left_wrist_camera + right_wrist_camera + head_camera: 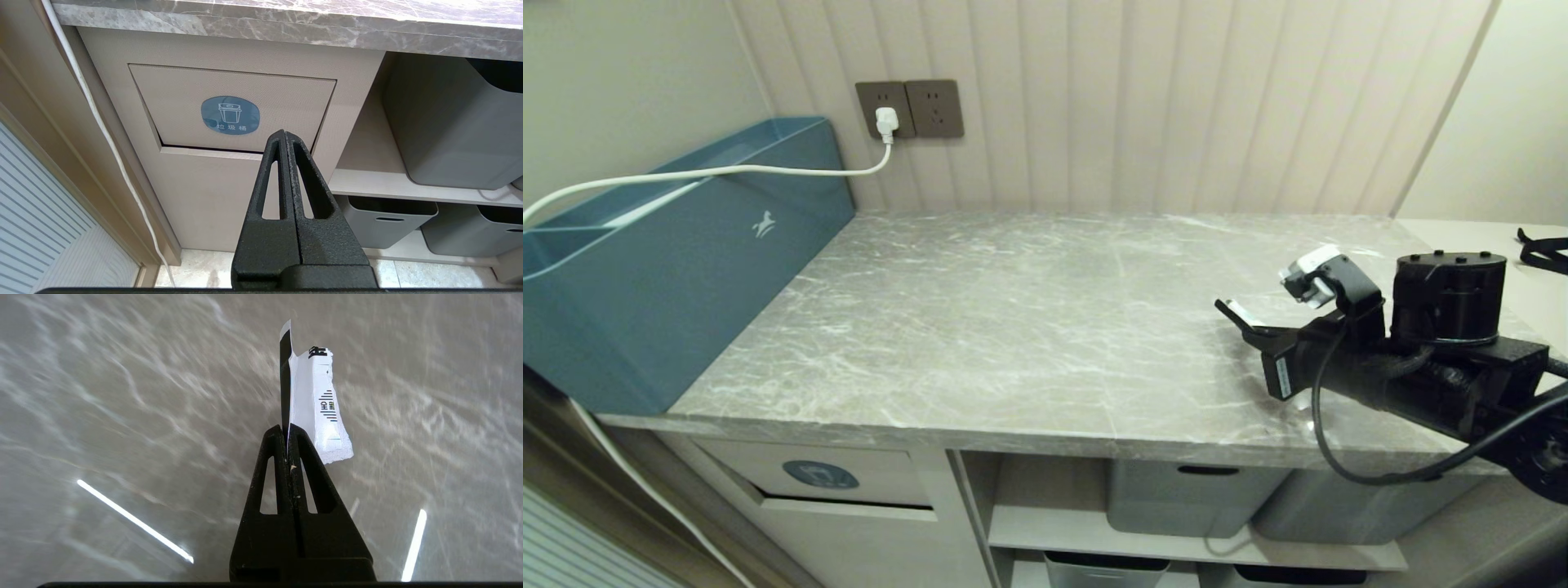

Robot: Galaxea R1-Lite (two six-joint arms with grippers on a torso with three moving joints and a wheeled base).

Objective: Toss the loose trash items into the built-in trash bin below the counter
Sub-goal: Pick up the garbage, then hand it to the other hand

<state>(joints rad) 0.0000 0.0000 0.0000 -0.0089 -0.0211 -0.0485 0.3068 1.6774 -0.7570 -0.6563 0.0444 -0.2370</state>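
Observation:
The trash bin flap (824,475) is a long way from the wrapper in the robot's right gripper, so the right gripper should pass the wrapper to the left gripper over the middle of the counter (1108,331).
My right gripper (1255,331) hovers just above the right part of the grey marble counter (1013,310), shut on a slim wrapper (1230,312). In the right wrist view the wrapper (316,400) sticks out past the shut gripper (288,428), black on one face and white with print on the other, with the counter (122,416) behind it. The left gripper (284,132) is shut and empty, low in front of the cabinet. It faces the built-in trash bin flap (230,115) with its round blue sticker. In the head view the bin (821,474) lies under the counter's left end.
A teal-blue box (670,269) stands on the counter's left end, with a white cable (727,170) running over it to a wall socket (886,122). Grey plastic tubs (1192,498) sit on open shelves right of the bin, also in the left wrist view as tubs (449,122).

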